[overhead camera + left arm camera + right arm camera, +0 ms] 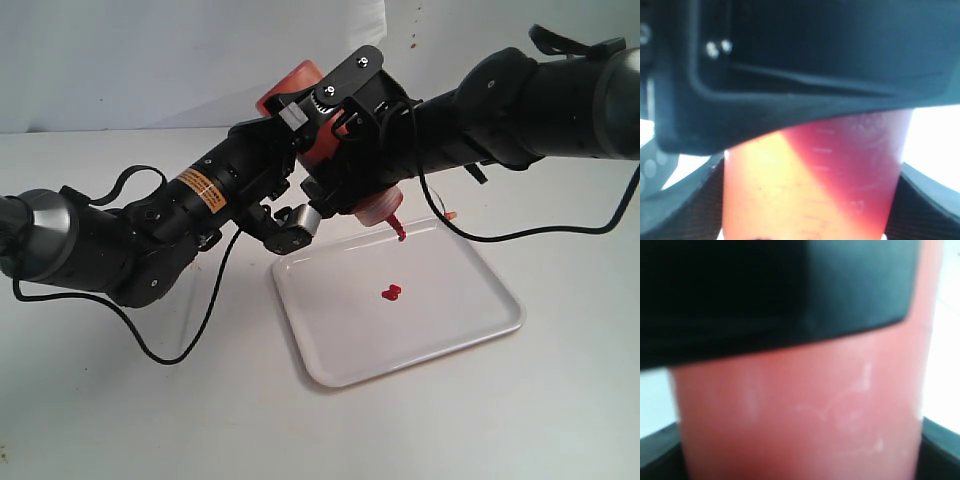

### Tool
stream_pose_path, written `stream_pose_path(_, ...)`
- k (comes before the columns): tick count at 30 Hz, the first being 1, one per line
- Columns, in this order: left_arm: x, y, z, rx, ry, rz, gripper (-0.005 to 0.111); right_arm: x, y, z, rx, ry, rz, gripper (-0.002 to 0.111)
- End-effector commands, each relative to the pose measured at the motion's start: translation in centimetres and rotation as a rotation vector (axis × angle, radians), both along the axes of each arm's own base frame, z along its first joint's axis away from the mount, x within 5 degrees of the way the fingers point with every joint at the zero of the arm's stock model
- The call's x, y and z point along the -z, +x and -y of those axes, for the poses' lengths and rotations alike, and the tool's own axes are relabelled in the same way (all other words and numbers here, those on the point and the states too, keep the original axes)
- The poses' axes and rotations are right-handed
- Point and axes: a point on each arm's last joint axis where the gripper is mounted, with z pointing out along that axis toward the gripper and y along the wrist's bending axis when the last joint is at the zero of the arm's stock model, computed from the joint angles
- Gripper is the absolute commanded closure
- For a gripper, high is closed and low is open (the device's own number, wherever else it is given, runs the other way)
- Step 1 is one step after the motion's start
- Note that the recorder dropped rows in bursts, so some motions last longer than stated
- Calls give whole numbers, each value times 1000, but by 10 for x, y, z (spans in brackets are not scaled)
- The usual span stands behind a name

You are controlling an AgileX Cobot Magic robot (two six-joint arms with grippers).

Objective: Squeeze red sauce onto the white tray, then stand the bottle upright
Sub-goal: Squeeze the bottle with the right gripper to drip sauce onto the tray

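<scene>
Both of the robot's grippers are clamping the nozzle-down bottle point(378, 207), so next the right gripper opens and moves away before the left gripper turns the bottle upright beside the tray.
The bottle point(288, 80) hangs tilted, nozzle point(400, 228) down, over the far edge of the white tray point(470, 322). Both grippers clamp it from opposite sides. My left gripper point(315, 150) comes in from the left and is shut on the bottle body point(810, 190). Reaching across from the right, my right gripper point(350, 140) is shut on the bottle point(800, 415) too. A small blob of red sauce point(390, 293), two joined drops, lies near the tray's middle, below and a little in front of the nozzle. The fingertips are hidden by the bottle in both wrist views.
The tray lies on a white table point(120, 410) before a white wall with a few tiny red specks point(412, 42). Black cables point(170, 350) loop from the left arm onto the table. A small orange tip cap point(451, 214) dangles by the bottle's cap.
</scene>
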Motion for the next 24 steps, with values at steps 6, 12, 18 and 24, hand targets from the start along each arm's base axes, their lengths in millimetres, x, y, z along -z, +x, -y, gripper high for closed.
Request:
stream_pose_path(6, -18, -2, 0, 8, -104, 87, 107, 0, 2, 2, 1, -9, 9, 108)
stream_pose_path(12, -18, -2, 0, 8, -104, 87, 107, 0, 3, 2, 3, -9, 10, 50)
stream_pose_path(18, -18, -2, 0, 3, -107, 86, 107, 0, 3, 2, 3, -9, 10, 10)
stream_pose_path(24, -18, -2, 0, 1, -108, 85, 107, -1, 3, 2, 7, -4, 7, 107)
